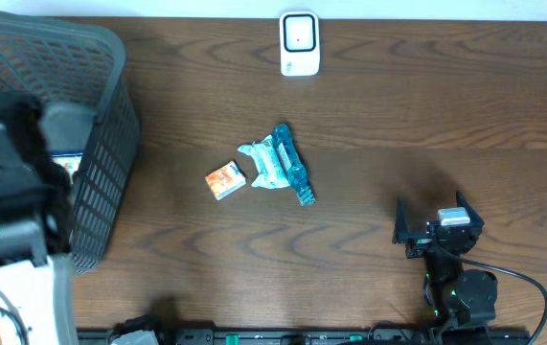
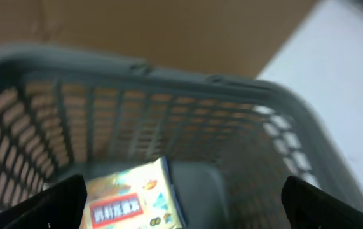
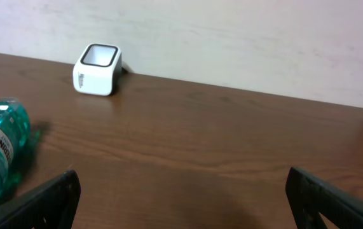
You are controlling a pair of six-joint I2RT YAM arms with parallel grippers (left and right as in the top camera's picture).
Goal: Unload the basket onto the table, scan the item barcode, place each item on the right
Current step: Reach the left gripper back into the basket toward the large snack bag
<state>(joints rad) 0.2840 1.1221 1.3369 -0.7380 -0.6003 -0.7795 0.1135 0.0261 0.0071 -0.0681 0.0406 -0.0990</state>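
Note:
I should keep lowering my left gripper until it can close at the red label (image 2: pixel 115 209), since the yellow pack (image 2: pixel 144 182) lies uncovered below my open fingers inside the basket.
The white barcode scanner (image 1: pixel 300 43) stands at the table's far edge and shows in the right wrist view as scanner (image 3: pixel 97 69). Mid-table lie a small orange box (image 1: pixel 225 179), a teal bottle (image 1: pixel 290 163) and a clear packet (image 1: pixel 259 165). My left arm (image 1: pixel 10 192) hangs over the grey basket (image 1: pixel 110 144). Its gripper (image 2: pixel 184 207) is open above a yellow snack bag with a red label (image 2: pixel 133 197) on the basket floor. My right gripper (image 1: pixel 430 205) stands open and empty near the front right, above bare wood (image 3: pixel 184 197).
The basket's mesh walls (image 2: pixel 136 121) stand below the left gripper. The teal bottle (image 3: pixel 0 149) lies to the left of the right gripper. A pale wall (image 3: pixel 232 38) runs behind the table's far edge.

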